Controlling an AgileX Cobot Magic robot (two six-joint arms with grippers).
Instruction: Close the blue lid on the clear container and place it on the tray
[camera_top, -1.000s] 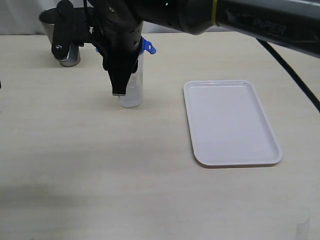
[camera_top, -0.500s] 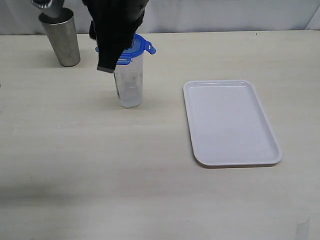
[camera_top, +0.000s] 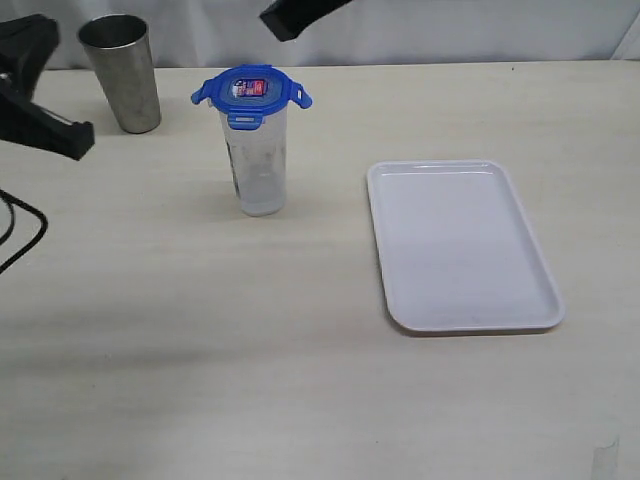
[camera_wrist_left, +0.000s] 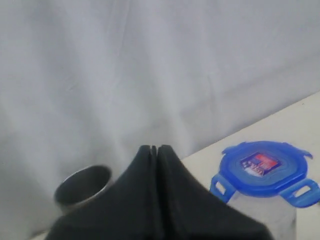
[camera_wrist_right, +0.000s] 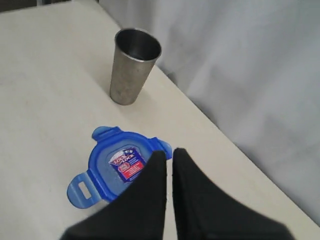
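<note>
The blue lid's flaps (camera_top: 207, 92) are sticking out under my right gripper. Next, I bring that gripper down next to the flap (camera_top: 300, 95) closest to the tray, with my left gripper on the opposite side.
The blue lid (camera_top: 250, 92) sits on top of the clear container (camera_top: 258, 170), which stands upright on the table left of the tray (camera_top: 460, 245). The lid's flaps stick out sideways. My right gripper (camera_top: 282, 22) hangs high above and in front of the container, shut and empty; in its wrist view its tips (camera_wrist_right: 169, 152) hover over the lid (camera_wrist_right: 112, 167). My left gripper (camera_top: 78, 140) is at the left edge, shut on nothing. The left wrist view has its closed tips (camera_wrist_left: 154, 148) level with the lid (camera_wrist_left: 265, 167) and apart from it.
A grey steel cup (camera_top: 122, 72) stands at the back left, between my left gripper and the container. It also appears in both wrist views, as the cup (camera_wrist_right: 132, 65) and the cup (camera_wrist_left: 82, 187). A white curtain backs the table.
My right gripper has moved out from in front of the lid and risen away to the top of the exterior view, shut. My left gripper has come into view at the left edge.
</note>
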